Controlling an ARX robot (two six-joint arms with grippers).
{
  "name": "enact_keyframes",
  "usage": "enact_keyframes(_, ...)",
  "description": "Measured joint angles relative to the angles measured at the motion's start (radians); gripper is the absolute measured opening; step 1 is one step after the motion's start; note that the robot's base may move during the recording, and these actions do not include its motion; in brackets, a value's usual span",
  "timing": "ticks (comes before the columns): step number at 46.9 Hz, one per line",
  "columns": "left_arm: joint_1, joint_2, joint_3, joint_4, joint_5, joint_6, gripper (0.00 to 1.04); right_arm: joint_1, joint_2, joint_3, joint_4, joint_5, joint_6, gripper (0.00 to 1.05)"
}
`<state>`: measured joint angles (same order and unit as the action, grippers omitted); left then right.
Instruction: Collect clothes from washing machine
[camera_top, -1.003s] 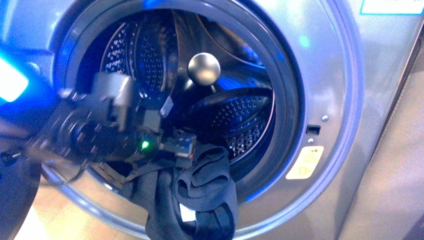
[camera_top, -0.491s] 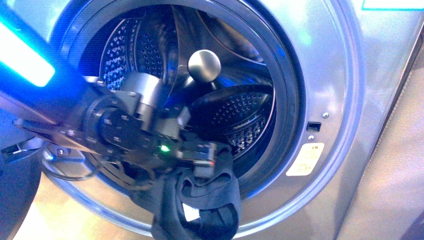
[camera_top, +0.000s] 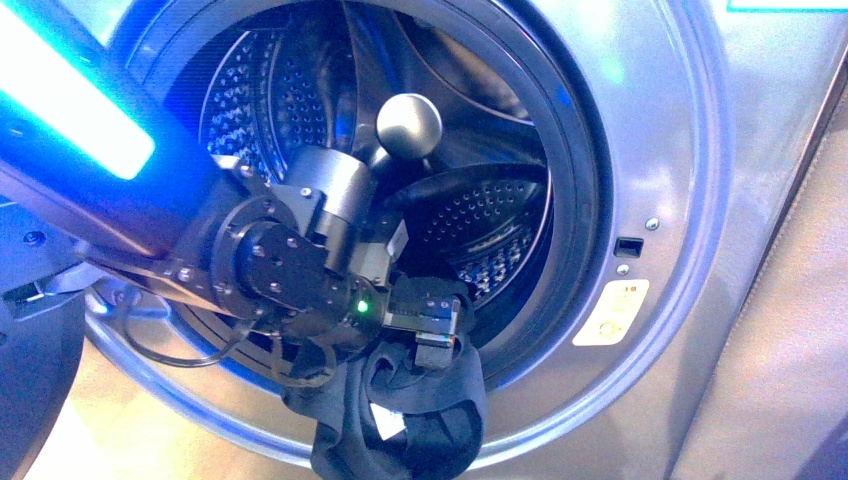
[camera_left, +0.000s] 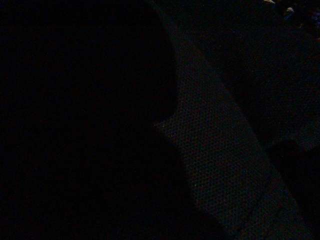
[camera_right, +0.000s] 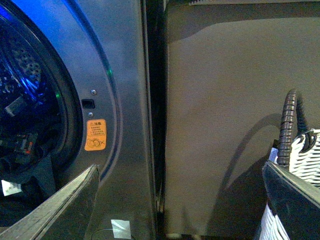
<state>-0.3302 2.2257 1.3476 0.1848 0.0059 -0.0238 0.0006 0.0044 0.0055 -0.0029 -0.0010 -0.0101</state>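
The dark navy clothes should come out whole when I pull and leave the drum empty, because their bulk already hangs over the lower rim of the opening.
The washing machine (camera_top: 660, 150) is a grey front-loader with its mouth open onto the shiny perforated drum (camera_top: 480, 215). The dark navy clothes (camera_top: 420, 425), with a small white tag, hang over the lower rim of the mouth. My left gripper (camera_top: 435, 328) is open, right at the top of the clothes at the drum's mouth; its fingertips are hard to make out. The left wrist view is dark. My right gripper (camera_right: 181, 170) is open and empty, off to the machine's right, facing its front panel (camera_right: 125, 100) and the yellow warning sticker (camera_right: 95, 134).
A woven white-grey-black basket (camera_right: 306, 155) with a dark handle stands to the right of the machine. A brown flat panel (camera_right: 225, 115) stands beside the machine. A round metal knob (camera_top: 408, 124) sits in the middle of the drum.
My left arm has moved a little to the right, with its gripper still at the top of the hanging clothes. The clothes have stayed draped over the rim.
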Motion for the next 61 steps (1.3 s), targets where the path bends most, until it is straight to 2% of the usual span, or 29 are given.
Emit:
enact_keyframes(16,0.029,0.041,-0.020,0.056,0.012,0.056,0.98,0.000,0.000,0.000,0.000,0.000,0.000,0.97)
enact_keyframes(19,0.034,0.046,-0.021,0.063,0.005,0.073,0.86,0.000,0.000,0.000,0.000,0.000,0.000,0.97)
enact_keyframes(28,0.045,0.048,-0.026,0.076,-0.004,0.099,0.62,0.000,0.000,0.000,0.000,0.000,0.000,0.97)
enact_keyframes(42,0.061,0.021,-0.072,0.150,0.036,0.116,0.20,0.000,0.000,0.000,0.000,0.000,0.000,0.97)
enact_keyframes(47,0.069,-0.009,-0.109,0.188,0.066,0.143,0.15,0.000,0.000,0.000,0.000,0.000,0.000,0.97)
enact_keyframes(61,0.087,-0.172,-0.286,0.238,0.161,0.205,0.14,0.000,0.000,0.000,0.000,0.000,0.000,0.97)
